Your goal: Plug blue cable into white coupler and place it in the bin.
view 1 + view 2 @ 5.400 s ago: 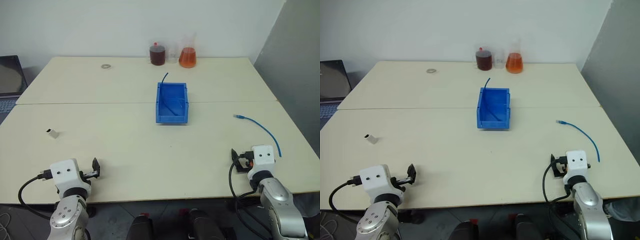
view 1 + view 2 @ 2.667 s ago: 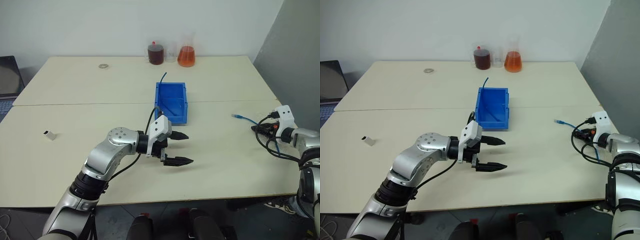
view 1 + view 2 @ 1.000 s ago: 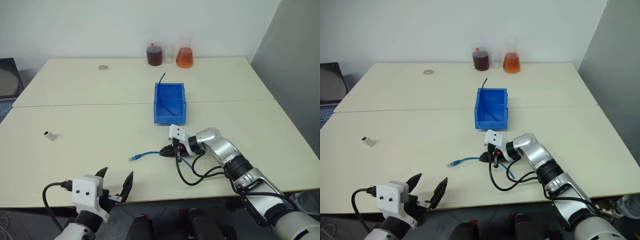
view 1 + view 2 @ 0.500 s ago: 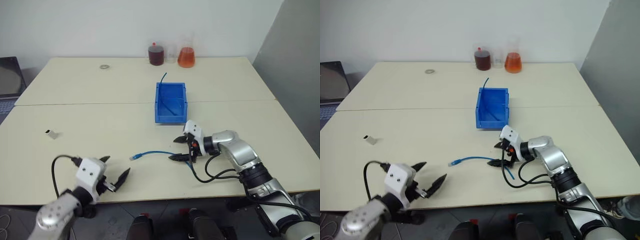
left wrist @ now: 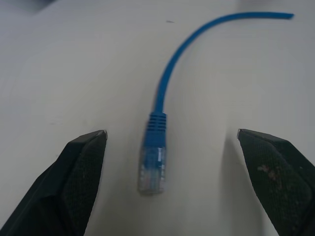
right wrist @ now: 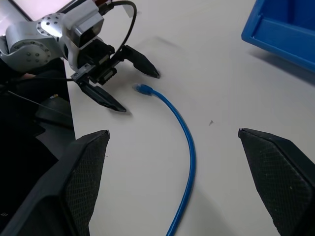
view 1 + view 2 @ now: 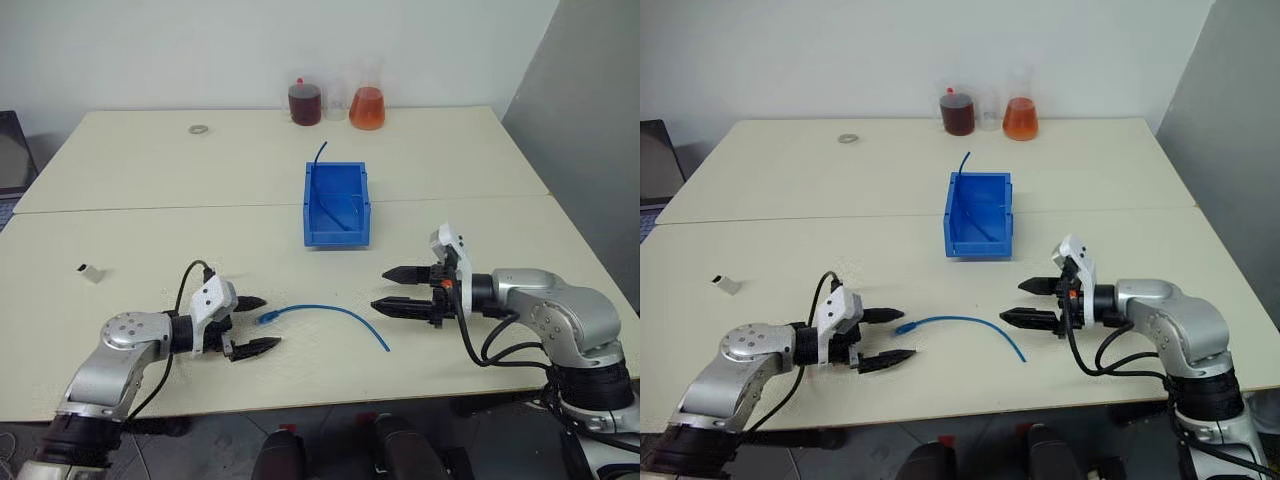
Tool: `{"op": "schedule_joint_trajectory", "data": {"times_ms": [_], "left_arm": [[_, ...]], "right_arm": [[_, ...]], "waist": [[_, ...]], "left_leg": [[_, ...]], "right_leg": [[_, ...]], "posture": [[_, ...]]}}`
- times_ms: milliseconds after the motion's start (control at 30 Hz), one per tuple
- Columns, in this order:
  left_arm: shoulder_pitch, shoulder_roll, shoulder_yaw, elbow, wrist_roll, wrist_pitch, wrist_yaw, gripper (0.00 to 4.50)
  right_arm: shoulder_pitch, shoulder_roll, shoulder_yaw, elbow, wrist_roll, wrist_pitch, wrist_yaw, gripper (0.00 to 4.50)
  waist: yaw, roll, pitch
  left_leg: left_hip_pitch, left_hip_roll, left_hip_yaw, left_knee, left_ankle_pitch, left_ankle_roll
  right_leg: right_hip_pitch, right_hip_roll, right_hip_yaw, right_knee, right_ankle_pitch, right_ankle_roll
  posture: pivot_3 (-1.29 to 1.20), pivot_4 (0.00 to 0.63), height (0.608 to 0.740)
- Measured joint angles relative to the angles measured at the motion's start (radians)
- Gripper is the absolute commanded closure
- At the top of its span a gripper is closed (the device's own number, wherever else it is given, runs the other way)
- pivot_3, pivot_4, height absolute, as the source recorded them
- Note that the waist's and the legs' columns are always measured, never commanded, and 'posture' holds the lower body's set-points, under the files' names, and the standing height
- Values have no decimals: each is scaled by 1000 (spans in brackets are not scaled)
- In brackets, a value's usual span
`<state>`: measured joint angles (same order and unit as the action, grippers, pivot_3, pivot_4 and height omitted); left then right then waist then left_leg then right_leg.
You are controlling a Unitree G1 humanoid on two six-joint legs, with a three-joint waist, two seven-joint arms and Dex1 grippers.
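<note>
The plug and white coupler (image 7: 90, 272) are both on the left gripper's side, so the robot's left gripper should hand the blue cable (image 7: 268, 317) to the right gripper before going to get the coupler.
The blue cable (image 7: 330, 311) lies loose on the table in front of the bin (image 7: 337, 205), its clear plug (image 5: 153, 164) pointing left. My left gripper (image 7: 268, 322) is open and low over the table, with the plug just ahead of its fingertips (image 5: 78, 172), untouched. To the right of the cable's other end, my right gripper (image 7: 381, 290) is open and holds nothing. It points left toward the cable (image 6: 186, 142). The white coupler (image 7: 90, 271) sits alone far to the left.
A darker blue cable (image 7: 320, 155) sticks up out of the bin's back corner. Two flasks of dark red (image 7: 304, 103) and orange (image 7: 367, 107) liquid stand at the far edge, with a small ring (image 7: 197, 129) to their left. A laptop (image 7: 8, 165) lies at the left border.
My right gripper has opened, let go of the blue cable and drawn back to the right. The left gripper has come forward onto the table up to the plug end.
</note>
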<state>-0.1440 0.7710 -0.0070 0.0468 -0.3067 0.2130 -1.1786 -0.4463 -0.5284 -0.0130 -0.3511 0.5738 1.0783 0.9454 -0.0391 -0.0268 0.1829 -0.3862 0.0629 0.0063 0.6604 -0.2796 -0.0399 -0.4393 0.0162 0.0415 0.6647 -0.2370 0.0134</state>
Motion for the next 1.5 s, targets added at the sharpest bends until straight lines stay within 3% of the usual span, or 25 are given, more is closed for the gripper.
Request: {"op": "schedule_joint_trajectory", "data": {"times_ms": [67,300,500,800,933,1100,1300,1400,1500], "left_arm": [[-28,0,-12,46,12,-35,-21,0],[-85,4,-25,142,20,-85,-75,1314],[-34,39,1,120,8,-88,-90,2691],[16,37,17,75,-6,-69,-76,4266],[12,19,21,59,-11,-33,-50,4266],[-63,-92,22,-70,-134,274,95,4266],[-239,-253,124,-207,-330,597,367,4266],[-300,-345,174,-246,-436,724,504,4266],[-331,-405,223,-275,-542,809,593,4266]], "right_arm": [[3,-1,-7,-11,14,6,-24,48],[40,-22,-14,-35,66,14,-76,0],[46,-47,-22,-28,76,-4,-90,0],[31,-61,-10,45,74,-54,-95,0],[31,-61,-5,55,74,-69,-101,0],[2,3,-12,54,89,-68,-162,0],[-58,137,-149,14,306,69,-301,0],[-48,142,-160,-47,427,143,-323,0],[-8,135,-144,-54,427,145,-347,0]], "waist": [[2,0,0],[4,0,0],[0,0,0],[4,0,0],[7,0,0],[12,0,0],[10,0,0],[9,0,0],[7,0,-1]], "left_leg": [[0,0,0,0,0,0],[0,0,1,1,0,0],[1,1,1,0,0,0],[1,0,1,0,0,0],[1,0,1,1,0,0],[-3,0,-1,3,0,0],[-4,0,-3,4,0,0],[-5,-1,-3,4,0,0],[-5,-1,-3,4,0,0]], "right_leg": [[1,0,0,0,0,1],[1,0,1,0,1,1],[1,0,1,0,0,1],[1,0,1,0,0,1],[1,0,1,1,1,1],[1,0,-1,1,2,4],[1,0,-1,0,3,5],[1,0,0,-1,4,3],[1,0,0,-1,4,4]], "posture": [[0,150,740],[0,150,740],[0,150,740],[0,150,740],[0,150,740],[0,150,740],[0,150,740],[0,150,740],[0,150,740]]}}
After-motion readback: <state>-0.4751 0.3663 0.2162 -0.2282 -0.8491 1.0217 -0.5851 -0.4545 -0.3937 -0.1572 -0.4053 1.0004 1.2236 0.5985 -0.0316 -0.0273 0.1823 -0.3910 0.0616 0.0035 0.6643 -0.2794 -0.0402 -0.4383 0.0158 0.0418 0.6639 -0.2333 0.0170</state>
